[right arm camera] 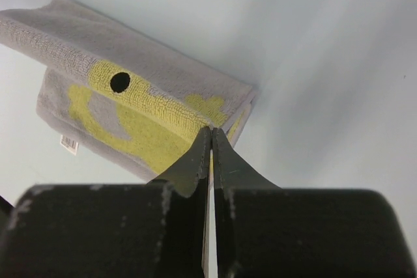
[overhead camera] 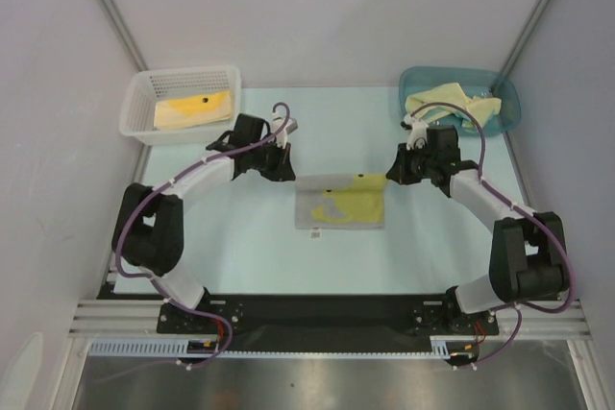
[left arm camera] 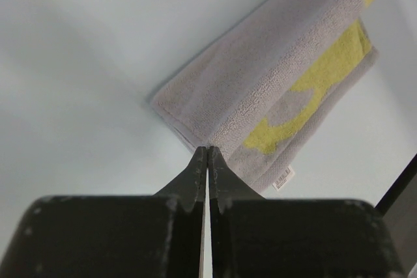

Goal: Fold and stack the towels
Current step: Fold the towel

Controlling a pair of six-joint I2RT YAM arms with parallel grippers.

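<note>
The towel's raised edge (overhead camera: 338, 186) is straight and runs parallel to the towel's near edge, so the robot's left gripper keeps lowering the raised edge toward the tagged corner (overhead camera: 306, 227) and lets go there.
A light grey towel (overhead camera: 339, 201) with a yellow pattern is being folded in the middle of the table, its far edge held up, a small tag at its near left corner. My left gripper (overhead camera: 289, 175) is shut, its tips over the towel's far left corner. In the left wrist view the gripper (left arm camera: 207, 150) meets the towel's (left arm camera: 260, 83) edge, with the towel's corner pinched between the jaws. My right gripper (overhead camera: 392, 176) is shut at the far right corner. In the right wrist view it (right arm camera: 212, 129) sits over the towel's (right arm camera: 130, 102) yellow patch.
A white mesh basket (overhead camera: 144, 103) at the back left holds a folded yellow towel (overhead camera: 192, 108). A teal bin (overhead camera: 509, 103) at the back right holds crumpled pale yellow towels (overhead camera: 447, 101). Grey walls close in both sides.
</note>
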